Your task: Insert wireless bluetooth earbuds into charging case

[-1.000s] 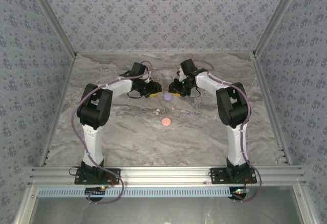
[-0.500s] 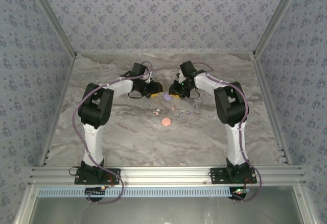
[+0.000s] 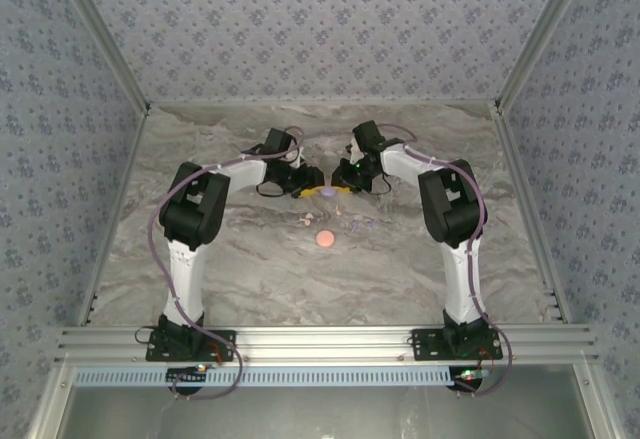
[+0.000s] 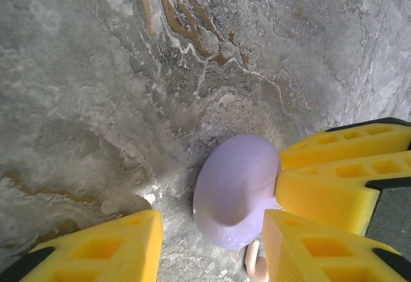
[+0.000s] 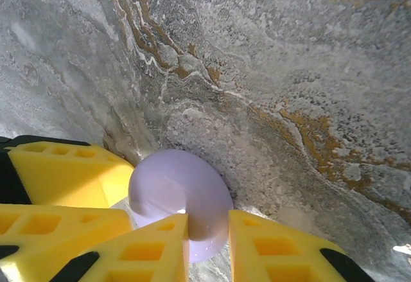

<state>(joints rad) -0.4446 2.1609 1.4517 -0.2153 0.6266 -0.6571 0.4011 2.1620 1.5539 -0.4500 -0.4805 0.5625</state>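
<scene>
The shut lilac case (image 4: 271, 180) is crowded by my right gripper's fingers, so next my right gripper moves back while my left gripper grips the case (image 4: 232, 208) and lifts it clear.
The lilac charging case (image 3: 327, 191) lies shut on the marble table between both grippers. In the right wrist view my right gripper (image 5: 209, 221) is shut on the rim of the lilac case (image 5: 180, 192). My left gripper (image 4: 210, 221) is open and straddles the same case (image 4: 234, 192); its right finger touches the case and its left finger stands apart. A whitish-pink earbud (image 4: 257, 266) lies just in front of the case. In the top view, tiny whitish-pink earbuds (image 3: 305, 220) and lilac earbuds (image 3: 358, 225) lie loose nearer the arms' bases.
A round pink case (image 3: 323, 239) lies shut on the table in front of the loose pieces. Aluminium frame posts and patterned walls close in the table on three sides. The right gripper's yellow fingers (image 4: 347, 166) crowd the case's right side.
My left gripper has moved right until it straddles the lilac case. The right gripper's jaws have closed onto the case's rim.
</scene>
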